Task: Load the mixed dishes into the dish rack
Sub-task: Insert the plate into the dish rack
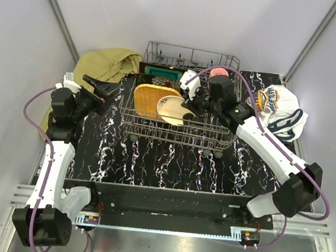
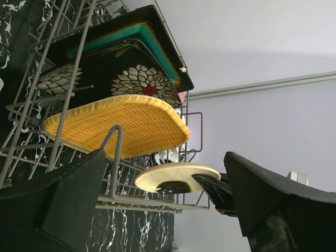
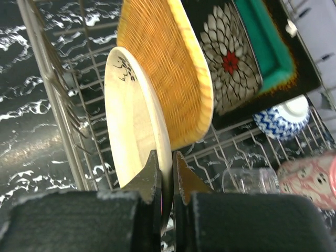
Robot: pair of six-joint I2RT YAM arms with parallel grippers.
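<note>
I go on lowering the cream round plate (image 1: 172,107) with my right gripper until the rack's bottom wires (image 1: 149,123) carry it, because it stands on edge along the orange plate's side.
The grey wire dish rack (image 1: 156,128) stands mid-table. In it stand a teal square plate (image 1: 161,72), a dark floral plate (image 3: 227,63) and an orange woven-look square plate (image 1: 150,99). My right gripper (image 3: 166,164) is shut on the rim of the cream round plate (image 1: 172,110) and holds it on edge in the rack, in front of the orange plate (image 3: 168,68). A clear glass (image 3: 251,180), a pink cup (image 3: 310,176) and a blue-patterned bowl (image 3: 283,121) lie at the rack's right end. My left gripper (image 1: 99,87) is open and empty, just left of the rack.
An olive-yellow cloth (image 1: 105,63) lies at the back left. A white printed cloth (image 1: 280,107) lies at the right of the black marbled tabletop (image 1: 164,161). The rack's raised wire side (image 2: 113,157) is right in front of my left fingers.
</note>
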